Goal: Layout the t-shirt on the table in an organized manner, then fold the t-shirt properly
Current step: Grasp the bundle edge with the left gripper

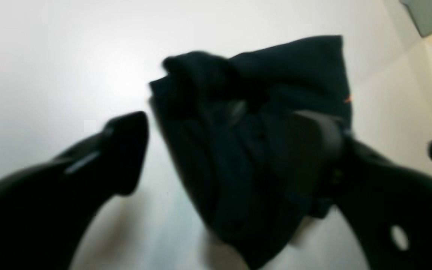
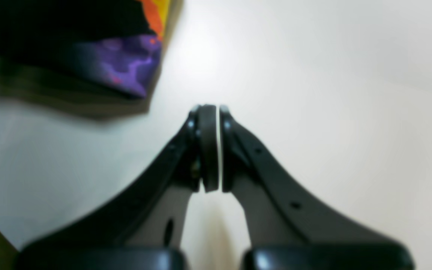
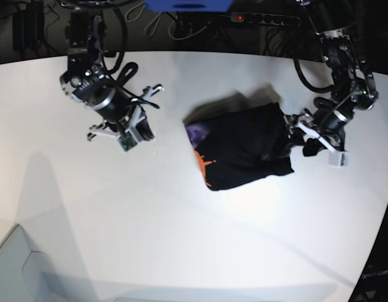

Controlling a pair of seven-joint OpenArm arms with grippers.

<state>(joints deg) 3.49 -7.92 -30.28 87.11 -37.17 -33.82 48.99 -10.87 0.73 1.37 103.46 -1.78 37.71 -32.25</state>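
The orange print [image 3: 204, 165] will turn round with the whole t-shirt when I pull the t-shirt's edge, because the black t-shirt is bunched up in a rough rectangle [image 3: 242, 146].
The black t-shirt [image 3: 244, 148] lies bunched in a rough rectangle on the white table [image 3: 181, 233], with an orange print and a purple patch [image 3: 195, 133] at its left edge. My left gripper [image 3: 296, 133] is at the shirt's right edge. In the left wrist view that gripper [image 1: 219, 150] is open, its fingers [image 1: 126, 150] spread wide, and the blurred cloth [image 1: 261, 112] bulges between them against the right finger. My right gripper [image 2: 214, 112] is shut on nothing over bare table, to the left of the shirt's purple patch [image 2: 126, 63]. In the base view it [image 3: 151, 97] hangs left of the shirt.
Cables and a power strip [image 3: 263, 17] run along the dark far side behind the table. The table's curved edge [image 3: 380, 220] falls away at the right. A pale floor corner [image 3: 17, 264] shows at the lower left.
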